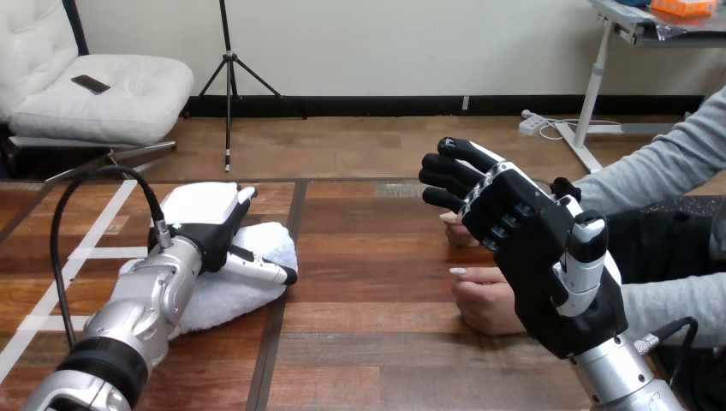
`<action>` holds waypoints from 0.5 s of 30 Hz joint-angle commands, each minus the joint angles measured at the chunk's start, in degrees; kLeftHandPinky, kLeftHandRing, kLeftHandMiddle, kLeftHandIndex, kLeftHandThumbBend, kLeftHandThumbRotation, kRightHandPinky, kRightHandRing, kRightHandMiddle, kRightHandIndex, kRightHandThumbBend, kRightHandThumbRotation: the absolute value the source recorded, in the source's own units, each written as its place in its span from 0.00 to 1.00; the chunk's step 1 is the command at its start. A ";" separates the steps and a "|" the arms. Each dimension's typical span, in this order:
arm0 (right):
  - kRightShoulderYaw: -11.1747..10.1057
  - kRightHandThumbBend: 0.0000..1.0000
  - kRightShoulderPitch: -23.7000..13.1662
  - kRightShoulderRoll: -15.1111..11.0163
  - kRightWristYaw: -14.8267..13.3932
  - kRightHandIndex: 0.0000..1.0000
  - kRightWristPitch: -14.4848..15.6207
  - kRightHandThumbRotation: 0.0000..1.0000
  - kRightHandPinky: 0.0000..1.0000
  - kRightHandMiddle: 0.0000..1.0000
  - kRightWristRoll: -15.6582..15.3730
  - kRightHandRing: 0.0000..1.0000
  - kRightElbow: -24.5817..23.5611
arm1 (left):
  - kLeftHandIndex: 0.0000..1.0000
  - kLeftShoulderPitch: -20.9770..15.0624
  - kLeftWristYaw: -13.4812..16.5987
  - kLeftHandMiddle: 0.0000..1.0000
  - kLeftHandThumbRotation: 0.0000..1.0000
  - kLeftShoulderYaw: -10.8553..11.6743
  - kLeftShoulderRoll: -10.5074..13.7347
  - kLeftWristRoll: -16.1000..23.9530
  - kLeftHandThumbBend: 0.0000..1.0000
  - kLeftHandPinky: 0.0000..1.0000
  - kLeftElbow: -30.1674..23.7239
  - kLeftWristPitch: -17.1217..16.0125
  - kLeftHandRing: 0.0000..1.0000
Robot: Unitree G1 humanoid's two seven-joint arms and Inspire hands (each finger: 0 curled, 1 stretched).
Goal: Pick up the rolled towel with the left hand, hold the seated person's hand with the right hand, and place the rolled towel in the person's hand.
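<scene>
The white rolled towel (224, 300) should stay rolled up when I lift it upright, because it shows a plump, rounded end (274, 243) past my thumb.
The white rolled towel (224, 287) lies on the wooden table (368, 334) at the left. My left hand (204, 214) rests on top of it, open, with the fingers reaching over its far side and the thumb lying straight along its near side. At the right my right hand (535, 248) is raised, palm toward me, its fingers relaxed and slightly bent, open. It stands in front of the person's two hands. The person's nearer hand (484, 300) rests on the table just left of my palm. Only fingertips of the person's farther hand (458, 231) peek out under my fingers. I cannot tell whether my right hand touches either.
The person's grey-sleeved forearms (659, 171) come in from the right edge. A dark seam (282, 282) runs down the table beside the towel. White tape lines (94, 231) cross the table's left part. Bare wood lies between the towel and the person's hands.
</scene>
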 commanded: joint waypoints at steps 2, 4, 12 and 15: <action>-0.64 1.00 -3.49 0.09 -0.08 0.84 -1.05 1.00 0.86 0.84 0.99 0.86 -0.98 | 0.95 -3.77 -1.24 0.98 0.69 -0.96 1.89 0.41 1.00 0.99 -4.61 1.04 0.97; -0.66 1.00 -3.47 0.10 -0.09 0.84 -1.04 1.00 0.86 0.84 1.04 0.86 -1.00 | 0.95 -3.69 -2.32 0.98 0.69 -0.99 1.91 0.42 1.00 0.99 -5.22 1.76 0.97; -0.76 1.00 -3.29 0.15 -0.30 0.83 -1.21 1.00 0.85 0.84 0.95 0.85 -1.19 | 0.94 -3.03 -7.50 0.98 0.69 -0.76 2.31 -0.14 1.00 0.99 -8.48 3.89 0.97; -0.77 1.00 -3.14 0.13 -0.62 0.83 -1.07 1.00 0.85 0.84 0.74 0.85 -1.44 | 0.94 -2.64 -9.83 0.97 0.69 -0.40 2.52 -0.72 1.00 0.99 -10.09 4.51 0.97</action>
